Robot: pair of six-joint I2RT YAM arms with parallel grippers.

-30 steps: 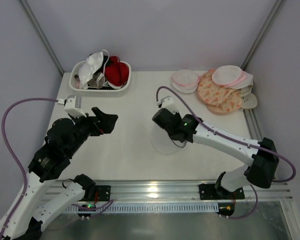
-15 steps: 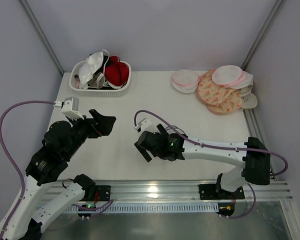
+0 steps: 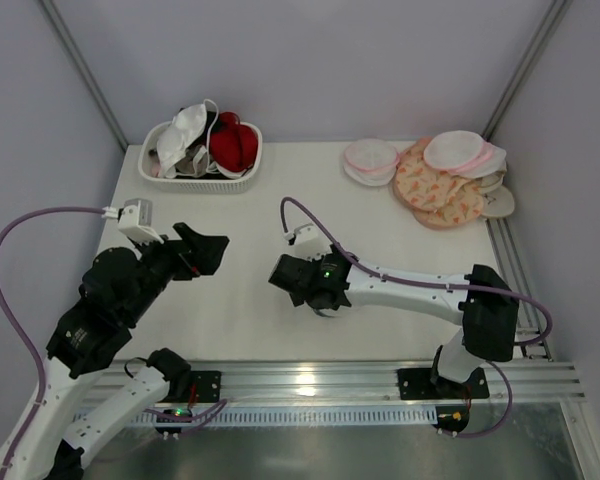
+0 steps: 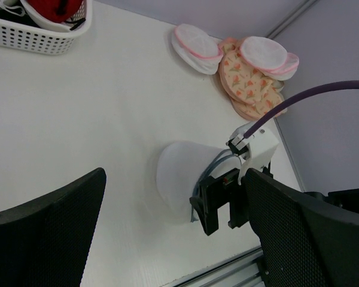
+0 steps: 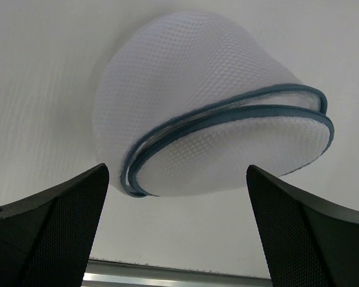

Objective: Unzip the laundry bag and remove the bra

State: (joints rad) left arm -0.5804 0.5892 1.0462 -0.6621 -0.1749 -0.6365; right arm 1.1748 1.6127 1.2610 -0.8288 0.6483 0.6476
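Note:
The laundry bag's wide mesh side point(image 5: 218, 156) is in front of my right gripper's open fingers, so I should shift them over to the bag's left side point(image 5: 132, 186) and then move the bag to the right edge of the table.
The laundry bag point(image 5: 212, 113) is a domed white mesh pouch with a dark blue-grey zipper rim, lying on the white table point(image 3: 250, 300). In the left wrist view the laundry bag point(image 4: 176, 176) sits just beside my right gripper point(image 4: 224, 228). My right gripper point(image 5: 179, 239) is open and nothing is between its fingers point(image 5: 48, 227); the bag's rim lies just beyond them. From above, the right gripper point(image 3: 310, 295) covers most of the bag. My left gripper point(image 3: 205, 245) hangs open and apart to the left, empty, with the left gripper point(image 4: 173, 239) facing the bag. A red bra is in the white basket.
A white basket point(image 3: 205, 180) with white, red and dark garments stands at the back left. Pink-rimmed round pouches point(image 3: 370, 160) and peach patterned pouches point(image 3: 435, 190) are piled at the back right. A metal rail point(image 3: 310, 378) runs along the near edge.
My right gripper has swung left and toward the near edge, come down over the bag and opened. The left arm has drifted slightly left.

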